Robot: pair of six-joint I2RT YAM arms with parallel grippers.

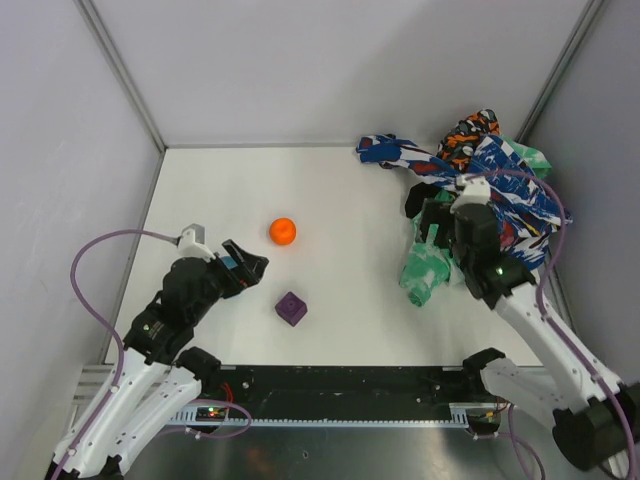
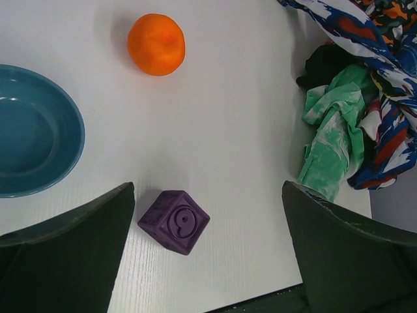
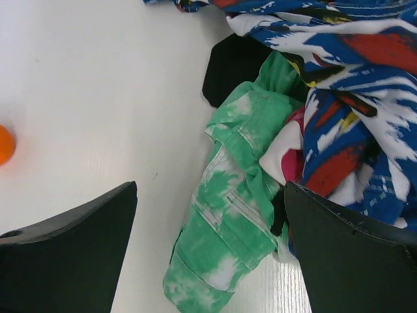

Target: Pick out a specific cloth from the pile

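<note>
My right gripper will bring more of the mottled green cloth [image 1: 431,262] into the open when it pulls on it, because part of that cloth still lies under the patterned cloth.
The black cloth [image 3: 229,64] lies at the pile's left edge, half tucked under the green-and-white mottled cloth [image 3: 233,208] and the blue-white-red patterned cloth [image 3: 355,98]. It also shows in the top view [image 1: 412,199] and the left wrist view [image 2: 328,62]. The pile [image 1: 490,185] fills the back right corner. My right gripper [image 3: 210,189] is open and hovers over the mottled cloth, just short of the black cloth. My left gripper [image 2: 207,189] is open and empty above the table, near the purple cube [image 2: 174,222].
An orange ball [image 1: 283,231] sits mid-table, and the purple cube [image 1: 291,308] nearer the front. A teal bowl [image 2: 32,130] stands left of the cube, hidden under the left arm in the top view. Grey walls close in on three sides.
</note>
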